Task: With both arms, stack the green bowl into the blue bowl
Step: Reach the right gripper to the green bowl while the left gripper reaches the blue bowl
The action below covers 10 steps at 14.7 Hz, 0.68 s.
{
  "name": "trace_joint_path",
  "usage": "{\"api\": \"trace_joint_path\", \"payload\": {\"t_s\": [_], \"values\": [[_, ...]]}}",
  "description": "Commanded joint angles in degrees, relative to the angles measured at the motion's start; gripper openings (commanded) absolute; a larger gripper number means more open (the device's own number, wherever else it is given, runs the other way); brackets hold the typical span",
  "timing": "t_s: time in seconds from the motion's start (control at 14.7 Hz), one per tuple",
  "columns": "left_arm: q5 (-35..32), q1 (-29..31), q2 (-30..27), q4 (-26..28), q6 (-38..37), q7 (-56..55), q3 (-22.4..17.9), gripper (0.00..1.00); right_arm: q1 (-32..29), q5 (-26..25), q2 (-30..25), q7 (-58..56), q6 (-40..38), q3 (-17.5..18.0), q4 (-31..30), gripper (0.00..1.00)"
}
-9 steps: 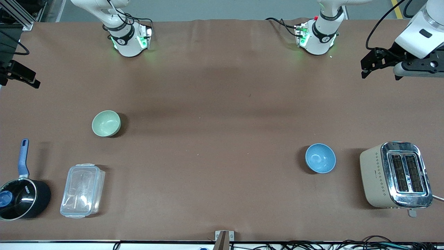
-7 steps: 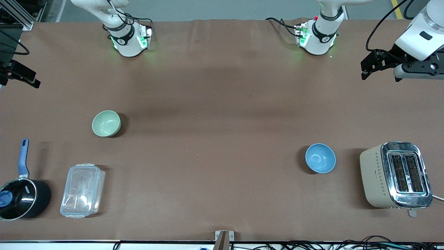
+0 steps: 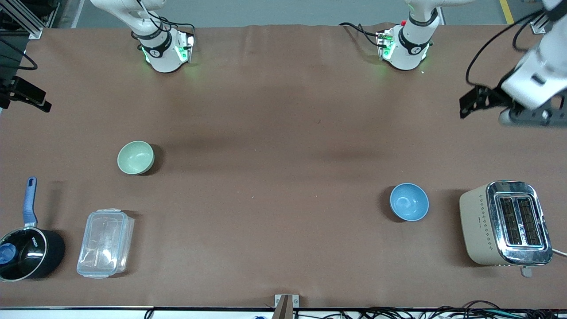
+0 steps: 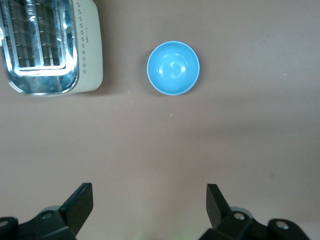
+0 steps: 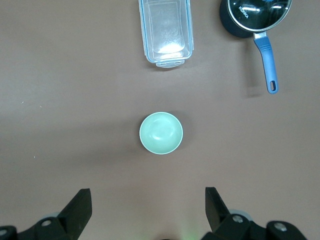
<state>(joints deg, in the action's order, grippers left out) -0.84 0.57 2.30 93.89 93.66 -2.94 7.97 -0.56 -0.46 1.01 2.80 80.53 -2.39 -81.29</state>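
Note:
My gripper is to lower the green bowl, which will then nest with its rim standing above the blue bowl's rim, since the blue bowl's round opening matches the green bowl's width.
The green bowl stands upright on the brown table toward the right arm's end; it also shows in the right wrist view. The blue bowl stands upright toward the left arm's end, beside the toaster, and shows in the left wrist view. Both bowls are empty and far apart. My left gripper hangs high over the table's left-arm end, open and empty. My right gripper is high above the table, open and empty, with the green bowl well clear of its fingers.
A cream and chrome toaster stands beside the blue bowl. A clear lidded plastic box and a black saucepan with a blue handle lie nearer the front camera than the green bowl. Cables run along the table's near edge.
My left arm's hand has swung and dropped a little over its end of the table. The bowls and the right arm have not moved.

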Motion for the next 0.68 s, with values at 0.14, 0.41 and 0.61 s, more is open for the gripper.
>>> {"api": "trace_joint_path", "payload": {"t_s": [0.14,0.41,0.61], "values": [[-0.1,0.7,8.8,8.0,18.3,0.5,-0.2,1.00,-1.1,-0.9,-0.9,-5.1,1.6,-0.1,-6.2,1.00],[-2.2,1.4,17.4,10.8,31.5,-0.3,-0.2,1.00,-2.3,-1.0,-6.4,-12.3,19.0,-3.9,-27.9,1.00],[-4.1,3.3,24.3,11.0,40.4,-0.6,-0.2,0.98,-2.4,-1.1,-7.3,-12.5,38.5,-4.2,-44.8,1.00]]}}
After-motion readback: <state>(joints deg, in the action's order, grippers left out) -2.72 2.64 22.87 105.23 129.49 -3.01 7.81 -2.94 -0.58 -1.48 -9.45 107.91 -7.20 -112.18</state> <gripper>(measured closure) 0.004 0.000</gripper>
